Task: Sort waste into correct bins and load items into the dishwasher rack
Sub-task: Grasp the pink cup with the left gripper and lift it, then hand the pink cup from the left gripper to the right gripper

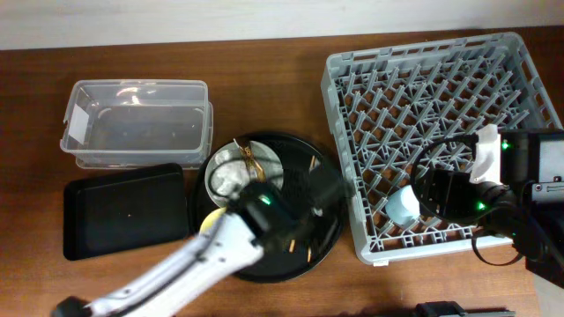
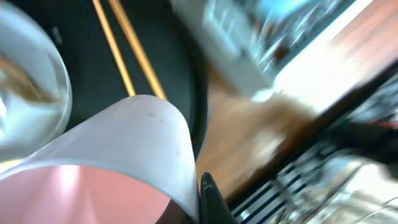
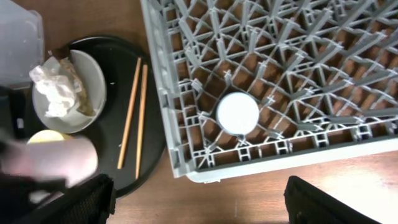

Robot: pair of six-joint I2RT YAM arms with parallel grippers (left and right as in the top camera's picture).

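Observation:
My right gripper should take the pink cup [image 3: 62, 160] from my left gripper, which is holding it away from the rack, and put it upside down next to the light-blue cup.
My left gripper [image 1: 304, 207] is shut on the pink cup [image 2: 93, 180], one finger [image 2: 210, 200] pressed against its wall, above the round black tray [image 1: 273, 255]; this view is blurred. The cup also shows in the right wrist view [image 3: 56, 160]. The wooden chopsticks [image 3: 134, 112] lie on that tray. The grey plate [image 3: 93, 93] holds white tissue [image 3: 55, 93] and a gold-brown wrapper [image 3: 74, 78]. The yellow bowl [image 3: 46, 135] sits beside it. The light-blue cup [image 3: 237, 113] stands upside down in the dishwasher rack [image 1: 441, 88]. My right gripper [image 3: 199, 205] is open and empty above the rack's front edge.
The clear tub [image 1: 132, 123] stands at the back left with the flat black tray [image 1: 123, 211] in front of it. The right arm [image 1: 520, 185] hangs over the rack's right front corner. Bare wooden table [image 3: 249, 193] lies in front of the rack.

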